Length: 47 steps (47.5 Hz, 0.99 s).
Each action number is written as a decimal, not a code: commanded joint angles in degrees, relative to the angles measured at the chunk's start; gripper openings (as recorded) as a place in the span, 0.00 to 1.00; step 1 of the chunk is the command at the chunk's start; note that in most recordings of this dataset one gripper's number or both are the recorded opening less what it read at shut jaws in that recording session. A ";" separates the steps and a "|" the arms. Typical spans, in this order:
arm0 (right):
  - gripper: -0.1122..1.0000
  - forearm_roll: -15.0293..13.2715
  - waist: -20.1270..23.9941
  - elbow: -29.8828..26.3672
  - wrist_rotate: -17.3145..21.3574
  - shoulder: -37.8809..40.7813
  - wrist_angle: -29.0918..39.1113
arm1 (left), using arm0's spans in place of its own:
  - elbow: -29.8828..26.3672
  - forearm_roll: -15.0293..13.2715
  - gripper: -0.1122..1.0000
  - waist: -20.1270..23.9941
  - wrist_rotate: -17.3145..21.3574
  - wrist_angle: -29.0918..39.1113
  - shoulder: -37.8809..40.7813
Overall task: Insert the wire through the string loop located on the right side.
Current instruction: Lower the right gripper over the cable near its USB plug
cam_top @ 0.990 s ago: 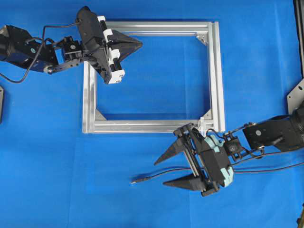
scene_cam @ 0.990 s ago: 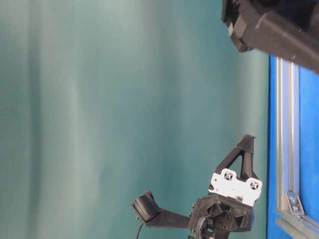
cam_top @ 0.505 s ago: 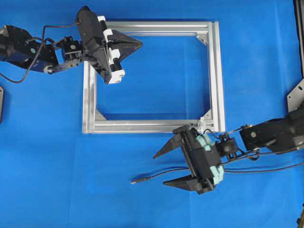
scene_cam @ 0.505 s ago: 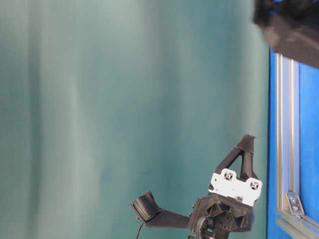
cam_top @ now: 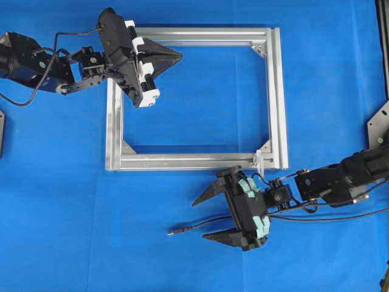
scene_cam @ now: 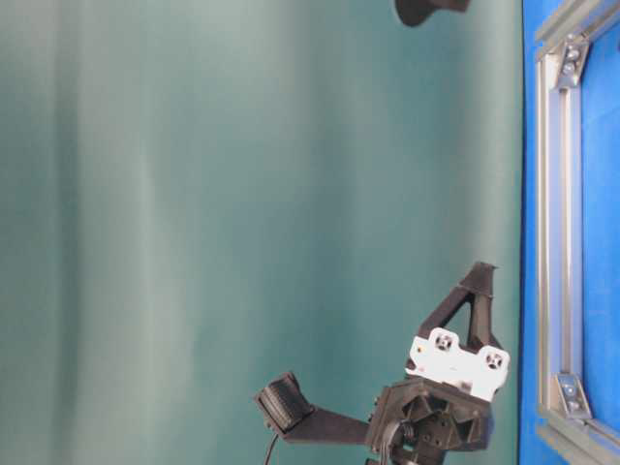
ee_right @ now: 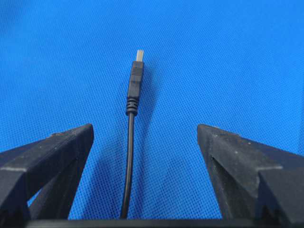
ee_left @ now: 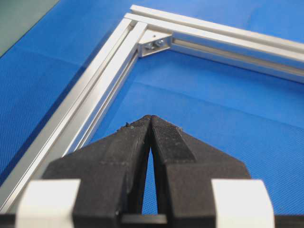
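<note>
The wire's plug (cam_top: pixel 180 230) will keep pointing forward and sag only a little when I lift and carry it, because the cable goes straight into its ribbed collar (ee_right: pixel 132 106).
The wire (cam_top: pixel 191 227) lies on the blue cloth below the silver frame (cam_top: pixel 194 161), its plug (ee_right: pixel 135 78) pointing left in the overhead view. My right gripper (cam_top: pixel 200 219) is open and straddles the cable (ee_right: pixel 129 156). The cable runs nearer the left finger in the wrist view and touches neither finger. The gap between the tips (ee_right: pixel 145 128) is wide. The string loop (cam_top: pixel 259 160) is a small whitish piece at the frame's lower right corner, just above the right wrist. My left gripper (cam_top: pixel 180 56) is shut and empty over the frame's upper left corner, its tips (ee_left: pixel 151 117) pressed together.
The frame's rails (ee_left: pixel 95 90) and a corner bracket (ee_left: pixel 156 43) lie ahead of the left gripper. A grey metal bracket (cam_top: pixel 378 125) sits at the right edge. The right arm's own black cable (cam_top: pixel 358 198) trails to the right. The table-level view shows part of the frame (scene_cam: pixel 552 194) at the right edge.
The right gripper has moved left and down over the wire, and its jaws have opened a little wider. The left arm has not moved.
</note>
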 commanded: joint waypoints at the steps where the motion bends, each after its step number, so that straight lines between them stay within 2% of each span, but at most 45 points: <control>1: 0.91 0.18 0.44 -1.14 0.09 -0.35 -0.35 | -0.44 0.18 0.10 0.09 0.00 -0.26 -1.93; 19: 0.81 0.18 0.35 -1.58 -0.09 0.09 0.26 | -0.09 0.26 0.10 0.00 0.00 -0.26 -2.02; 22: 0.72 0.18 0.35 -1.67 -0.35 0.09 0.44 | 0.00 0.26 0.10 0.00 0.00 -0.26 -2.11; 28: 0.38 -0.18 0.35 -1.76 -0.53 0.09 1.14 | 0.18 0.26 0.10 0.09 0.00 -0.26 -2.11; 34: 0.14 -0.26 0.35 -1.76 -0.53 0.18 1.76 | 0.18 0.26 0.10 0.09 0.09 -0.26 -2.11; 38: 0.07 -0.26 0.35 -1.76 -0.44 0.09 1.58 | 0.09 0.26 0.10 0.00 0.00 -0.26 -2.11; 47: 0.07 -0.26 0.44 -1.85 -0.26 0.09 1.41 | 0.18 0.18 0.10 0.00 0.00 -0.26 -2.11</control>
